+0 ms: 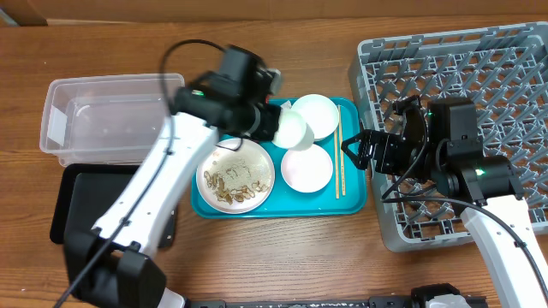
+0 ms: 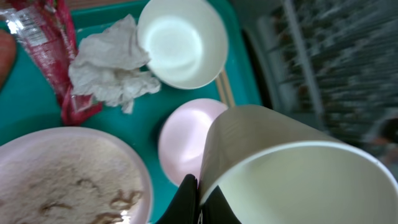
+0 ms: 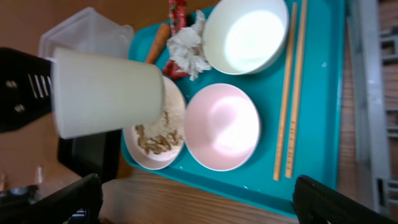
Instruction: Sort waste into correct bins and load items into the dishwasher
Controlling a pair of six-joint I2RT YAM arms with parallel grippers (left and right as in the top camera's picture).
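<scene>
The robot's left gripper is holding the small white cup over the tray and the right gripper is closer to the dish rack (image 1: pixel 467 77), so the right gripper should grab the cup's loose end (image 1: pixel 301 139) next and load the cup.
My left gripper (image 2: pixel 199 200) is shut on the rim of the small white cup (image 1: pixel 291 130) and holds it tilted above the teal tray; the cup also shows in the left wrist view (image 2: pixel 292 168) and the right wrist view (image 3: pixel 106 93). On the tray lie two white bowls (image 1: pixel 315 115) (image 1: pixel 306 168), a plate with beige scraps (image 1: pixel 235 175), chopsticks (image 1: pixel 339 154), a crumpled tissue (image 2: pixel 112 68), a red wrapper (image 2: pixel 50 50) and a carrot piece (image 3: pixel 157 40). My right gripper (image 1: pixel 354 152) is open and empty between the tray and the grey dish rack (image 1: pixel 462 77).
The clear tub (image 1: pixel 103 120) stands at the left with the black tray (image 1: pixel 77 205) in front of it. The teal tray (image 1: pixel 282 208) sits mid-table. The dish rack fills the right side, and my right arm lies over its front part.
</scene>
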